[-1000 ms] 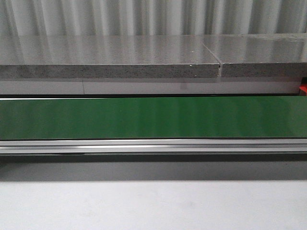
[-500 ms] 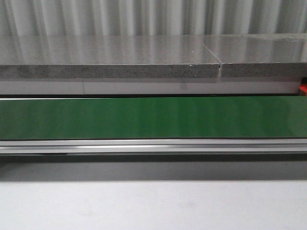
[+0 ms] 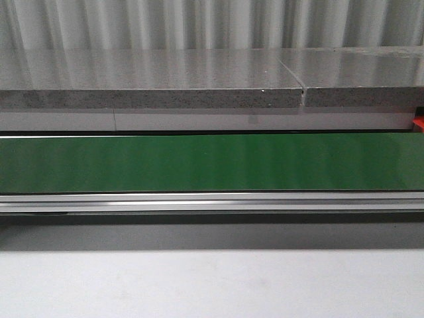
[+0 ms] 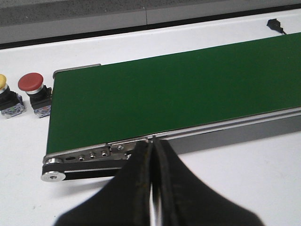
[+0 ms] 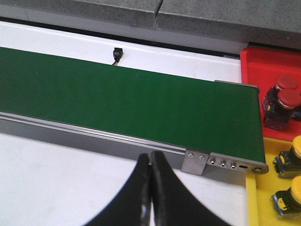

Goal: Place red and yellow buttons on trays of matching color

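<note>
The red button [image 4: 30, 82] is next to the end of the green belt, out of reach of my right gripper, so my left gripper should pick it up and put it on the belt [image 4: 82, 108].
In the left wrist view a red button [image 4: 31, 82] and a yellow button [image 4: 2, 82] stand on the white table beside the end of the green belt [image 4: 178, 89]. My left gripper [image 4: 152, 146] hangs shut and empty over the table, short of the belt's rail. In the right wrist view the red tray [image 5: 263, 63] holds two red buttons [image 5: 288, 98], and the yellow tray [image 5: 277, 155] holds two yellow buttons [image 5: 297, 146]. My right gripper [image 5: 150, 157] is shut and empty near the belt's rail. The front view shows no button or gripper, only a corner of the red tray at the right edge.
The green belt [image 3: 212, 162] runs across the front view with an aluminium rail [image 3: 212, 201] along its near side. A grey stone ledge [image 3: 152, 98] lies behind it. A small black plug [image 5: 117, 54] lies on the white table beyond the belt.
</note>
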